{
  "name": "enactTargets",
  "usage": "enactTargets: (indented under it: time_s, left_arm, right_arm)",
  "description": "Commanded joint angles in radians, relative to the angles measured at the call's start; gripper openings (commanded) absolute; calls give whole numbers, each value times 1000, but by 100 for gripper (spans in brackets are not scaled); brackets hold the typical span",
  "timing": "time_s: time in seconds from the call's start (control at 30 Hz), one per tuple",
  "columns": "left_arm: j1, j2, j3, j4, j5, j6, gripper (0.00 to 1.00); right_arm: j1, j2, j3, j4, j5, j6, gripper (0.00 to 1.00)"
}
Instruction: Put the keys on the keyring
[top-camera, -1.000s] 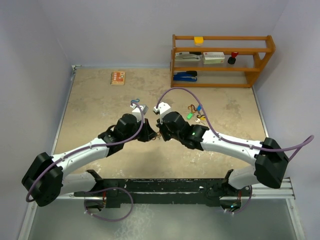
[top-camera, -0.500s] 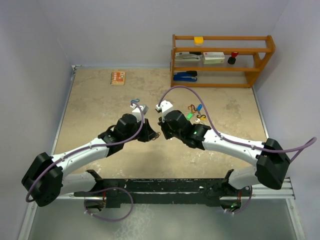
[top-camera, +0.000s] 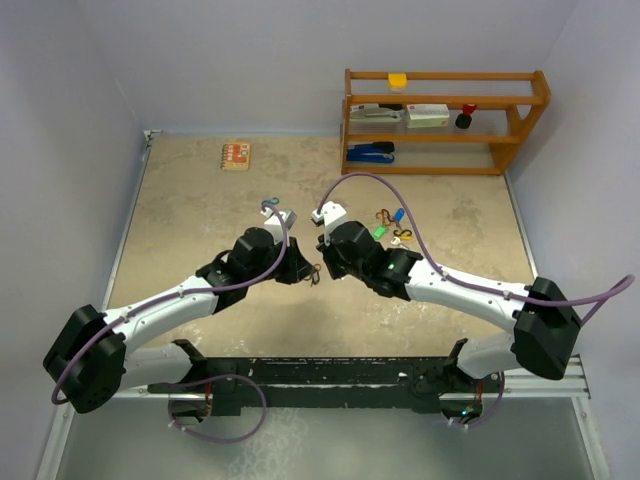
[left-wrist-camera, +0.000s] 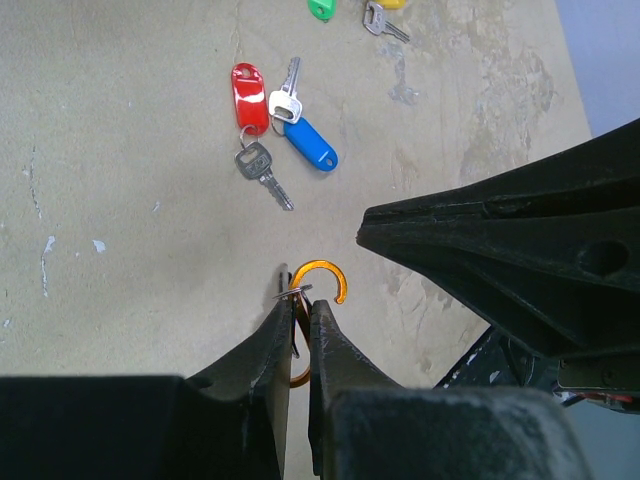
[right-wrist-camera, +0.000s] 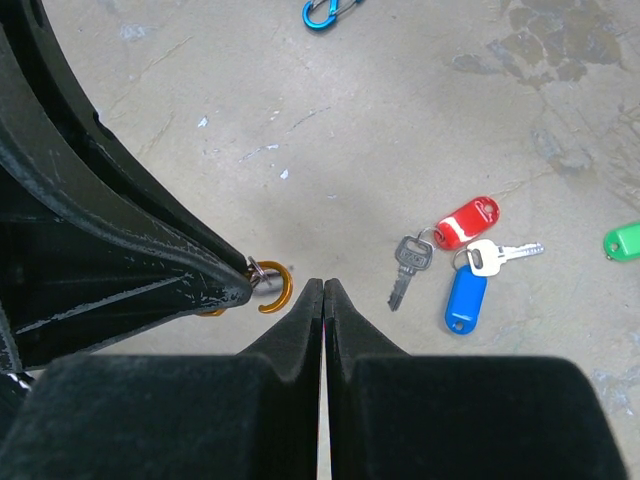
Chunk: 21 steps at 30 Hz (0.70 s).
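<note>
My left gripper is holding the ringed orange clip far from the green tag's pile (top-camera: 386, 229), so next my right gripper takes the clip's free hook (left-wrist-camera: 338, 276) and brings it there.
My left gripper (left-wrist-camera: 298, 298) is shut on an orange hooked keyring clip (left-wrist-camera: 326, 271) with a small silver ring on it, held well above the table. It also shows in the right wrist view (right-wrist-camera: 279, 291) and the top view (top-camera: 313, 269). My right gripper (right-wrist-camera: 324, 284) is shut with nothing showing between its pads, its tips a short gap right of the clip. On the table beyond lie the keys: a red tag (left-wrist-camera: 248, 84), a white-headed key (left-wrist-camera: 285, 101), a blue tag (left-wrist-camera: 312, 146) and a grey key (left-wrist-camera: 258, 168). A green tag (left-wrist-camera: 320, 8) lies farther off.
A wooden shelf (top-camera: 445, 120) with a stapler and boxes stands at the back right. A small orange spiral notebook (top-camera: 235, 156) lies at the back left. A blue carabiner (right-wrist-camera: 325, 10) lies on the table beyond the left gripper. More keys cluster right of the right wrist (top-camera: 392, 228).
My right gripper has drawn back a little to the right, away from the left gripper's tips, and the orange clip still shows between them. The left arm has stayed in place.
</note>
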Motion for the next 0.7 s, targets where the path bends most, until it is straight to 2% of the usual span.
enactTargets:
  time_s: [0.0,0.23,0.27,0.33,0.4,0.67]
  left_arm:
    - [-6,-23,12,47,-5,16,5]
    - [-5,-39,-11,91,-23,4,5]
    - [-6,-44,-18,102,-25,2,5]
    - [-6,-50,-29,123,-29,-3,5]
    - [-6,-55,-41,150,-31,-8,5]
    - [-6,-55,-74,238,-30,-18,4]
  right_arm:
    - [-4,-38,-3,2,28,-13,0]
    - [-10,-63,-11,-6,25,19,0]
    - [-18,-67,-10,-10,11,36,6]
    - [-35,-72,-7,-18,-28,66,26]
    - [-47,-71,-1,-31,-59,99,36]
    - [-94,-85,-31,15,-164,222,40]
